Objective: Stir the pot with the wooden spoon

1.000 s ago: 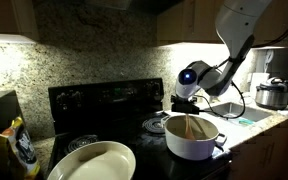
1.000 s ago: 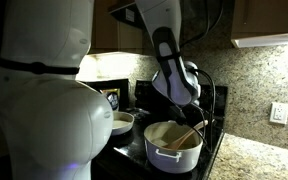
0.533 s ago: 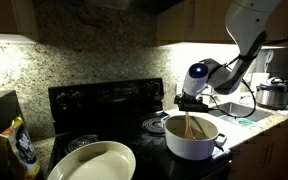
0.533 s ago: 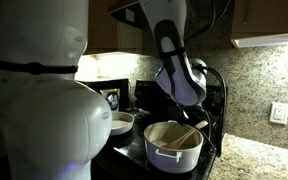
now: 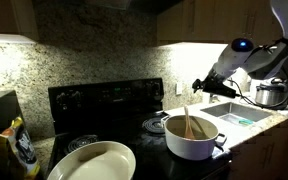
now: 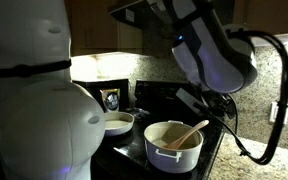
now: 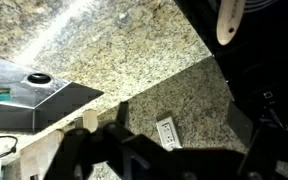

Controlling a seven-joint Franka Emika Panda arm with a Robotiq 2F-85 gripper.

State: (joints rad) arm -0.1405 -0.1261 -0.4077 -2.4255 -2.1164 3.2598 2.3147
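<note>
The wooden spoon is off to the side of my open gripper, which faces the wall outlet (image 7: 167, 133), so I should move back from the wall and bring my gripper down toward the spoon's handle (image 7: 228, 21).
The white pot (image 5: 192, 140) stands on the black stove and also shows in the exterior view taken beside the robot's body (image 6: 171, 148). The wooden spoon (image 5: 190, 124) leans inside it with its handle over the rim (image 6: 189, 132). My gripper (image 5: 201, 86) hangs above and behind the pot, clear of the spoon. In the wrist view the gripper (image 7: 164, 122) has its dark fingers apart with nothing between them, facing the granite wall.
A large cream oval dish (image 5: 92, 162) sits on the stove's front. A steel cooker (image 5: 272, 95) stands on the counter by the sink. A wall outlet (image 7: 168, 132) is on the granite backsplash.
The gripper has risen and pulled away from just above the pot, toward the cooker side. The spoon stays leaning in the pot.
</note>
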